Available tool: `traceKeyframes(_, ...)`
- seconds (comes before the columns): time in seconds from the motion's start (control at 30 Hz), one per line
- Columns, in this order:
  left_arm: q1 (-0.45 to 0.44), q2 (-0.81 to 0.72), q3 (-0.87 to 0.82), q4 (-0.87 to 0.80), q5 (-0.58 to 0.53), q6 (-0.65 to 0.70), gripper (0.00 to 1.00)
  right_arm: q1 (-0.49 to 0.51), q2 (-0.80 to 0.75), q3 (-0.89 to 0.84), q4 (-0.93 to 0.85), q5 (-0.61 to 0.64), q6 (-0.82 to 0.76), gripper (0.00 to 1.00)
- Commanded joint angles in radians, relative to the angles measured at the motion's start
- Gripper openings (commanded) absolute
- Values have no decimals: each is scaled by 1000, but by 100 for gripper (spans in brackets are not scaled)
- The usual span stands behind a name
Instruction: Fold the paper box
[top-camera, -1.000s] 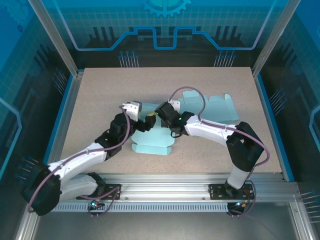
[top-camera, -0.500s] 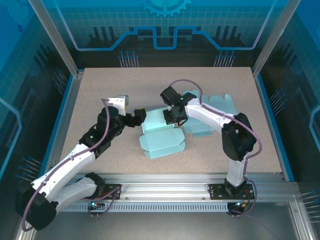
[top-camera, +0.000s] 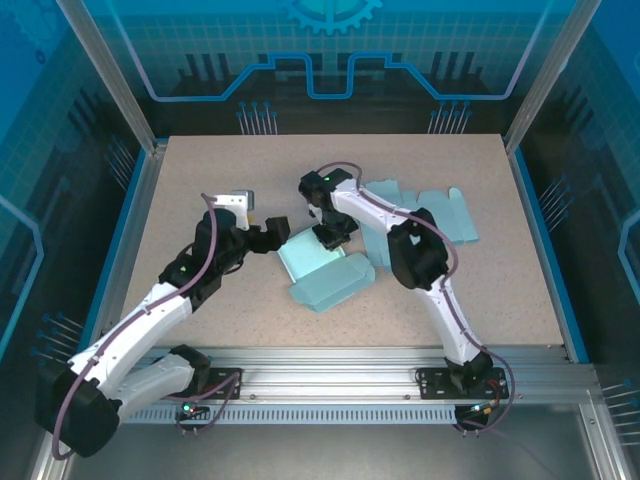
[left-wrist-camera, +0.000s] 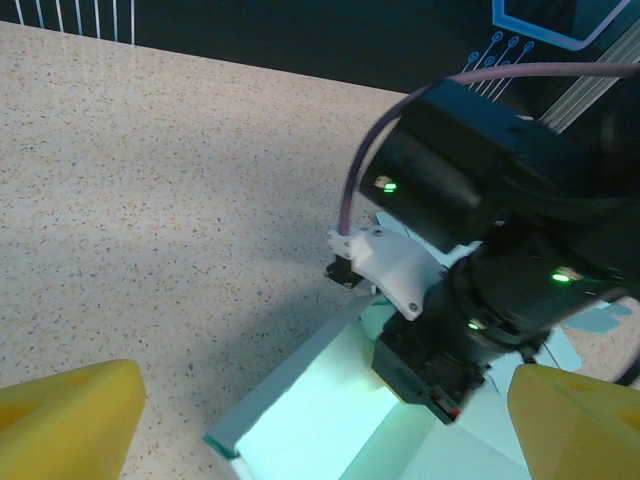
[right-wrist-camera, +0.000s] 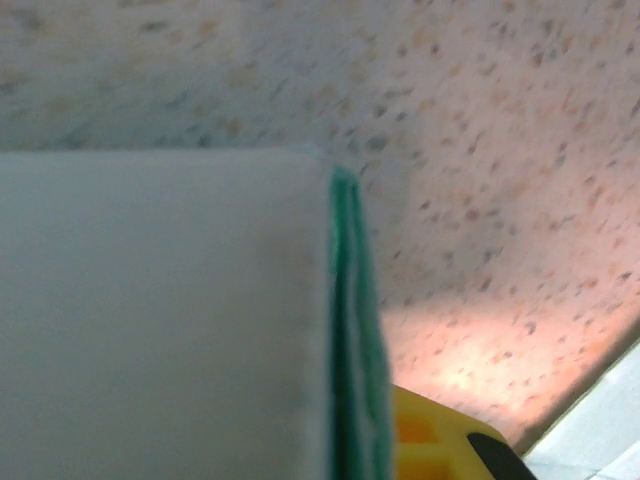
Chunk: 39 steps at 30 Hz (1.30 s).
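Note:
My left gripper should push the side of the box (top-camera: 293, 240) opposite the lid to turn the lid to the far side, because the paper box's lid (top-camera: 332, 284) is on the near side.
The paper box (top-camera: 325, 272) is pale teal, partly folded, and lies at mid-table with one wall raised. My right gripper (top-camera: 331, 236) reaches down at the box's far edge and is shut on that raised wall. In the right wrist view the wall (right-wrist-camera: 160, 320) stands edge-on against one yellow finger (right-wrist-camera: 440, 445). My left gripper (top-camera: 277, 234) hovers just left of the box, open and holding nothing. In the left wrist view its yellow fingertips (left-wrist-camera: 65, 420) stand wide apart, with the box's interior (left-wrist-camera: 320, 425) and the black right gripper (left-wrist-camera: 470, 330) ahead.
Flat teal box blanks (top-camera: 435, 212) lie at the back right, behind the right arm. Speckled tabletop (top-camera: 220, 170) stretches to the left and rear. Metal frame posts (top-camera: 140, 150) and blue side panels ring the table.
The right arm swung left and back, dragging and turning the box with its wall still pinched. The left arm drew back to the left and let go of the box.

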<state>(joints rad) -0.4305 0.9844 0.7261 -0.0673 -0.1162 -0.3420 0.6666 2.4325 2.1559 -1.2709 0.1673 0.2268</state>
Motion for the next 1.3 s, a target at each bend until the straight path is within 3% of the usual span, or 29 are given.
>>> traceKeyframes(0.0, 12, -15, 21, -1, 29, -10, 95, -2, 144, 152, -225, 169, -17, 0)
traceKeyframes(0.17, 15, -21, 18, 5, 19, -6, 95, 0, 331, 340, -326, 237, -9, 0)
traceKeyframes(0.43, 15, -7, 22, -11, -45, 8, 95, 5, 408, 357, -307, 254, -6, 0)
traceKeyframes(0.6, 26, 45, 17, -14, -53, -13, 94, 10, 325, 356, -265, 226, -28, 32)
traceKeyframes(0.77, 41, 100, 6, -8, -44, -36, 92, 11, 226, 348, -232, 215, -47, 53)
traceKeyframes(1.27, 143, 331, 31, -23, -36, -43, 73, 52, -152, 250, -58, 178, -86, 90)
